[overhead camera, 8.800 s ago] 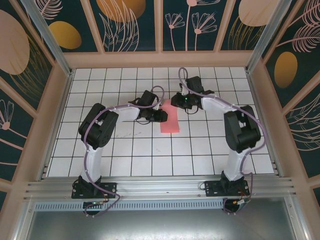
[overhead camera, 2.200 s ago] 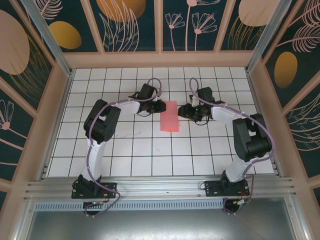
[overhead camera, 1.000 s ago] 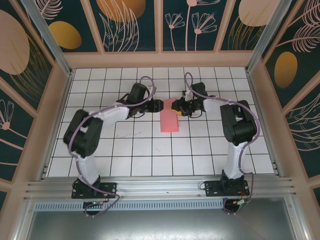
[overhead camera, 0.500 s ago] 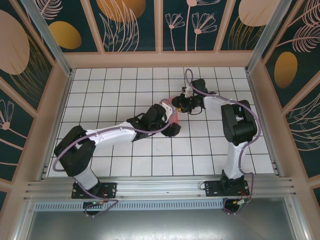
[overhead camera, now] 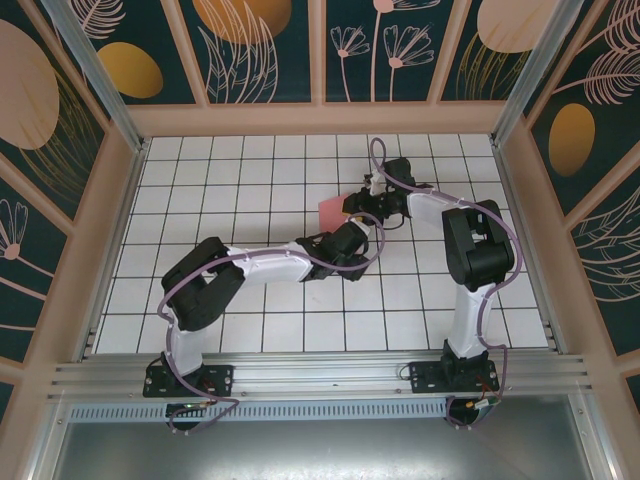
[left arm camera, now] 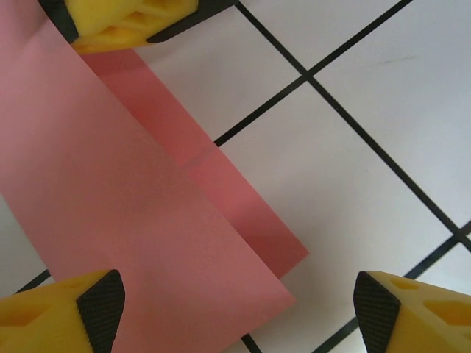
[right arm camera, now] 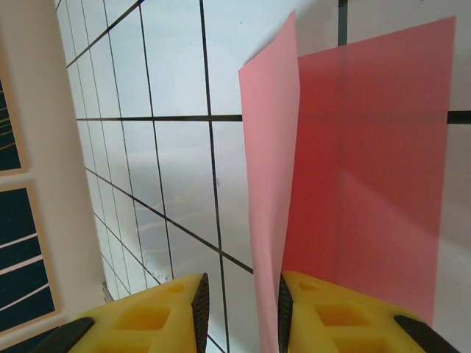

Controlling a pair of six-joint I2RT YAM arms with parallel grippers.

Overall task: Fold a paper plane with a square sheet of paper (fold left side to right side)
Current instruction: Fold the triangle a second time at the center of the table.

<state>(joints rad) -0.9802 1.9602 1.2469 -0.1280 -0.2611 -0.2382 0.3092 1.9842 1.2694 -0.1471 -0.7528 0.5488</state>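
Observation:
My right gripper should press the lower layer's near corner (left arm camera: 300,254) while my left gripper pulls the upper layer back, as it stops short of the lower layer's edge (left arm camera: 221,180).
The square sheet of paper (overhead camera: 328,210) is coral-red and folded into a strip on the white grid table. Its upper layer (right arm camera: 268,162) stands lifted off the lower layer (right arm camera: 368,147). My right gripper (overhead camera: 362,208) is at the strip's far right edge. In the right wrist view the right gripper (right arm camera: 239,309) is slightly open; the raised layer runs between its jaws, against the right-hand pad. My left gripper (overhead camera: 362,243) reaches across just near of it. In the left wrist view the left gripper (left arm camera: 235,305) is wide open over the strip's corner (left arm camera: 110,198), gripping nothing. A yellow right finger (left arm camera: 125,18) shows there too.
The tabletop (overhead camera: 250,300) is white tile with black grid lines. Patterned panel walls (overhead camera: 90,250) with wooden frames close it in on three sides. An aluminium rail (overhead camera: 320,375) carrying both arm bases runs along the near edge.
My left arm swung from the sheet's left side across to its near right, and its gripper opened wide. The sheet's upper layer has lifted at the right gripper.

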